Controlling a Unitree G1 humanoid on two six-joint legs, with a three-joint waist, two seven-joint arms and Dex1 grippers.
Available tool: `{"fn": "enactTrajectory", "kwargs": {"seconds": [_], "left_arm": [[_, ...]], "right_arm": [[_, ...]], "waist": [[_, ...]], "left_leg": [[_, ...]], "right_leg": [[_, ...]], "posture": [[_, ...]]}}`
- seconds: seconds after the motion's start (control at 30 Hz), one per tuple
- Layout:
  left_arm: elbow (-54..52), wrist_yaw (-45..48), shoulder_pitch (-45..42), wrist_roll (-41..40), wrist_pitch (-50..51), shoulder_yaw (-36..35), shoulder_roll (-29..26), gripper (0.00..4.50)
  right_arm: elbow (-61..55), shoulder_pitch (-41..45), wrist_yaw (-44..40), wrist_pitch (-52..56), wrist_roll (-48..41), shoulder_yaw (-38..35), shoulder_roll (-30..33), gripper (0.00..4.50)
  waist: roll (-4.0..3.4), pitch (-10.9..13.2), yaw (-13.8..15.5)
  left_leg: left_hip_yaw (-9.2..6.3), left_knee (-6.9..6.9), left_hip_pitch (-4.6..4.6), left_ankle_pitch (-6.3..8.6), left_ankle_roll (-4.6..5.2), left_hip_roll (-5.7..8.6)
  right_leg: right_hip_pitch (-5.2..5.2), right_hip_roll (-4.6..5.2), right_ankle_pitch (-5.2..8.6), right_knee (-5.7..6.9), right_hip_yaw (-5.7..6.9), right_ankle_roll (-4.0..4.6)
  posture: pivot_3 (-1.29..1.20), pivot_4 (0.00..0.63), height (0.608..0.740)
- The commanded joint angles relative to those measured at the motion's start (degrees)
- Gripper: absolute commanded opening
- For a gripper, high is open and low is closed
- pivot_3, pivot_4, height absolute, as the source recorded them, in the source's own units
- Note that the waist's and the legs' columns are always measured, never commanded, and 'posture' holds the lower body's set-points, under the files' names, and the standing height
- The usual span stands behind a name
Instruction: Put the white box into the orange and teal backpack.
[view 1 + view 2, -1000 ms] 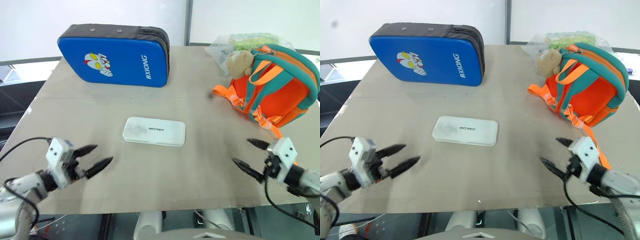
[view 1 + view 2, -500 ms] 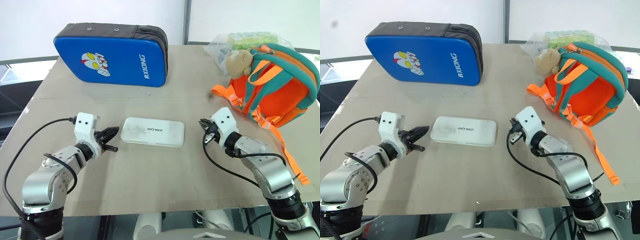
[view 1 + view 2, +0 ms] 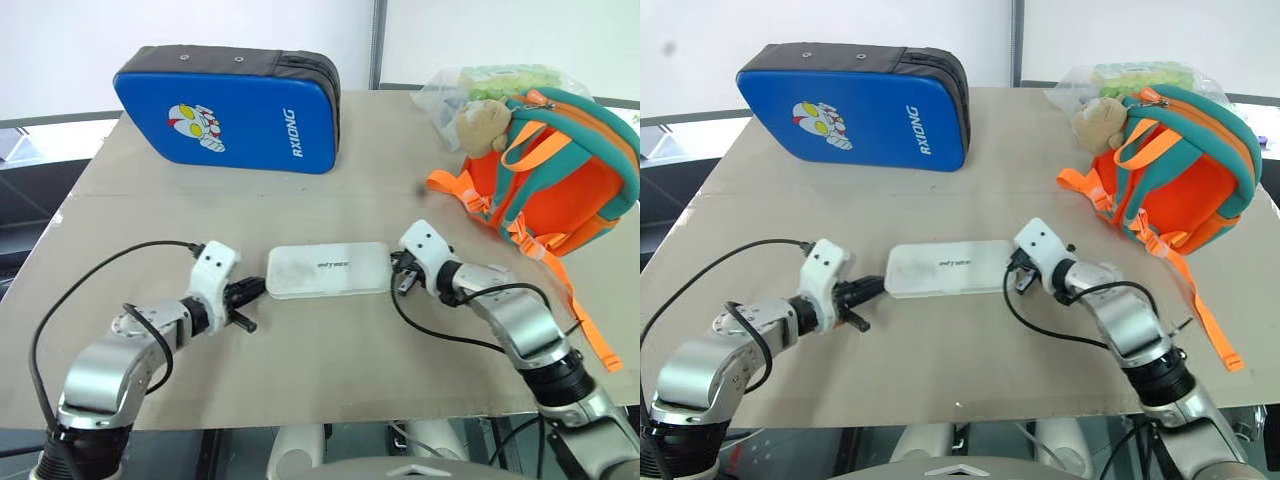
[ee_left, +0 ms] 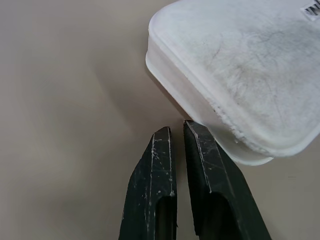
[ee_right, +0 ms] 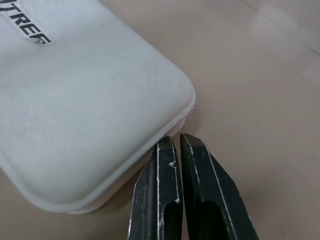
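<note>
I should open my left gripper and clamp the white box's top and bottom (image 3: 295,280) with it to free my right gripper, because my shut grippers only press on the white box's ends (image 3: 272,271).
The white box (image 3: 328,270) lies flat on the table's middle, its dark lettering up. My left gripper (image 3: 256,290) is shut, and its fingertips (image 4: 162,137) press against the box's (image 4: 240,75) left end. Shut as well, my right gripper (image 3: 398,273) has its tips against the right end of the box (image 5: 85,100), near a rounded corner. Neither gripper holds anything. The orange and teal backpack (image 3: 560,180) stands at the far right, with a tan plush toy (image 3: 480,124) on its top and orange straps trailing toward the front edge.
A big blue padded case (image 3: 230,105) with a cartoon figure lies at the back left. A clear plastic bag (image 3: 490,80) of green things sits behind the backpack. Bare tabletop (image 3: 330,370) stretches from the box to the front edge.
Both grippers have shut and swung inward from the table's front corners to the two ends of the white box. The box has shifted slightly right and turned a little.
</note>
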State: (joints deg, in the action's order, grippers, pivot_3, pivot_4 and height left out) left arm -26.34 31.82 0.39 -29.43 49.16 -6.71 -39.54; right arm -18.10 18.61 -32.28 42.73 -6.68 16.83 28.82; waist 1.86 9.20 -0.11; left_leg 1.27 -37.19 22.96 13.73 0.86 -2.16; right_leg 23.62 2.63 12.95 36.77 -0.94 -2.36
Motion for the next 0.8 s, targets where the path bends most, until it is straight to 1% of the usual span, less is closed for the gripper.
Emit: {"fn": "enactTrajectory", "kwargs": {"seconds": [0.03,0.07,0.13,0.17,0.2,0.23,0.27,0.3,0.37,0.4,0.47,0.53,0.67,0.8], "left_arm": [[-0.89,2.11,1.01,-3.24,1.11,-0.34,1.37,0.38],[0.45,1.85,0.99,-5.20,3.22,-2.27,2.24,0.63],[4.12,3.72,1.39,-9.17,6.32,-6.30,2.16,1.20],[5.47,4.22,1.42,-9.85,7.02,-7.45,1.89,1.64],[7.62,5.37,1.32,-12.10,9.52,-9.47,1.15,1.91],[9.99,6.87,1.30,-14.73,13.64,-11.05,-0.45,2.33],[11.78,8.16,1.26,-16.69,16.91,-11.87,-1.94,2.91],[13.58,8.96,0.67,-19.27,20.60,-12.77,-2.78,3.29],[15.88,8.73,-1.09,-23.07,25.64,-13.96,-2.96,4.24],[17.14,8.01,-2.50,-24.89,28.20,-14.72,-2.39,4.47],[19.20,6.53,-5.44,-27.10,31.79,-14.79,-0.50,4.47],[21.00,4.49,-8.72,-27.14,34.01,-13.28,2.03,4.47],[24.64,2.24,-12.86,-23.29,33.05,-8.49,5.60,4.47],[28.26,4.09,-15.38,-22.36,32.52,-5.34,7.72,4.47]], "right_arm": [[-1.59,-2.74,-2.76,-3.70,0.20,-2.51,4.07,0.04],[-0.79,-3.43,-3.07,-5.38,1.09,-2.53,5.41,0.00],[1.15,-4.22,-3.22,-7.87,1.42,-3.50,6.40,0.00],[1.82,-4.31,-3.30,-8.28,1.09,-3.93,6.43,0.00],[2.49,-4.25,-3.80,-10.01,1.39,-3.93,6.84,0.00],[3.23,-3.84,-4.19,-10.95,1.41,-4.16,6.88,0.00],[3.92,-3.36,-4.62,-11.94,1.56,-4.15,7.00,0.00],[4.75,-2.70,-5.14,-13.32,1.93,-3.89,7.15,0.00],[6.46,-1.54,-5.63,-15.08,2.48,-3.51,7.00,0.00],[7.62,-0.76,-6.01,-15.85,2.67,-3.24,6.80,0.00],[10.11,1.08,-7.04,-17.50,3.08,-2.42,6.17,0.00],[13.06,3.02,-8.16,-18.80,3.44,-1.40,5.15,0.00],[17.99,5.83,-11.05,-21.99,4.54,1.11,2.78,0.00],[20.90,7.88,-14.14,-24.67,4.67,3.82,-0.66,0.00]], "waist": [[0.00,0.00,-0.16],[-0.01,0.00,-0.28],[0.00,-0.01,-0.45],[0.01,-0.02,-0.67],[0.01,-0.02,-0.76],[0.01,-0.04,-0.78],[0.04,-0.05,-0.79],[0.03,-0.07,-0.87],[-0.11,-0.13,-1.05],[-0.16,-0.16,-1.07],[-0.17,-0.16,-1.10],[-0.20,-0.19,-0.96],[-0.39,-0.36,0.19],[-0.63,-0.66,0.72]], "left_leg": [[0.01,0.00,-0.01,0.00,0.00,0.00],[0.02,0.00,-0.03,0.00,0.00,0.02],[0.02,0.00,-0.06,0.00,0.00,0.03],[0.02,-0.01,-0.08,0.00,0.00,0.01],[0.02,-0.03,-0.11,0.00,0.00,-0.04],[0.02,-0.03,-0.15,0.00,0.00,-0.07],[0.03,-0.03,-0.17,0.00,0.00,-0.10],[0.02,-0.04,-0.18,-0.01,0.00,-0.13],[0.01,-0.03,-0.25,-0.01,0.00,-0.19],[-0.01,-0.02,-0.27,-0.01,0.00,-0.20],[-0.01,-0.02,-0.29,-0.01,0.00,-0.20],[-0.01,-0.03,-0.28,-0.01,0.00,-0.19],[0.00,-0.14,-0.25,-0.01,0.00,0.00],[0.02,-0.21,-0.33,-0.01,0.00,0.06]], "right_leg": [[0.00,0.00,0.00,0.00,-0.01,0.00],[0.00,-0.01,0.00,0.01,0.00,-0.01],[0.00,-0.03,0.00,0.03,0.00,-0.01],[0.00,-0.07,0.01,0.05,0.02,-0.02],[0.00,-0.20,0.03,0.05,0.03,-0.07],[-0.01,-0.30,0.08,0.08,0.01,-0.14],[-0.02,-0.35,0.09,0.10,0.01,-0.16],[-0.02,-0.40,0.09,0.11,0.02,-0.15],[-0.01,-0.50,0.09,0.14,-0.02,-0.14],[-0.01,-0.51,0.09,0.14,-0.03,-0.14],[-0.02,-0.52,0.09,0.15,-0.06,-0.15],[-0.02,-0.52,0.09,0.16,-0.11,-0.15],[-0.18,-0.46,-0.02,0.13,-0.15,0.03],[-0.34,-0.41,-0.04,0.08,-0.20,0.05]], "posture": [[0.00,0.150,0.740],[0.00,0.150,0.740],[0.00,0.150,0.740],[0.00,0.150,0.740],[0.00,0.150,0.740],[0.00,0.150,0.740],[0.00,0.150,0.740],[0.00,0.150,0.740],[0.00,0.150,0.740],[0.00,0.150,0.740],[0.00,0.150,0.740],[0.00,0.150,0.740],[0.00,0.150,0.740],[0.00,0.150,0.740]]}}
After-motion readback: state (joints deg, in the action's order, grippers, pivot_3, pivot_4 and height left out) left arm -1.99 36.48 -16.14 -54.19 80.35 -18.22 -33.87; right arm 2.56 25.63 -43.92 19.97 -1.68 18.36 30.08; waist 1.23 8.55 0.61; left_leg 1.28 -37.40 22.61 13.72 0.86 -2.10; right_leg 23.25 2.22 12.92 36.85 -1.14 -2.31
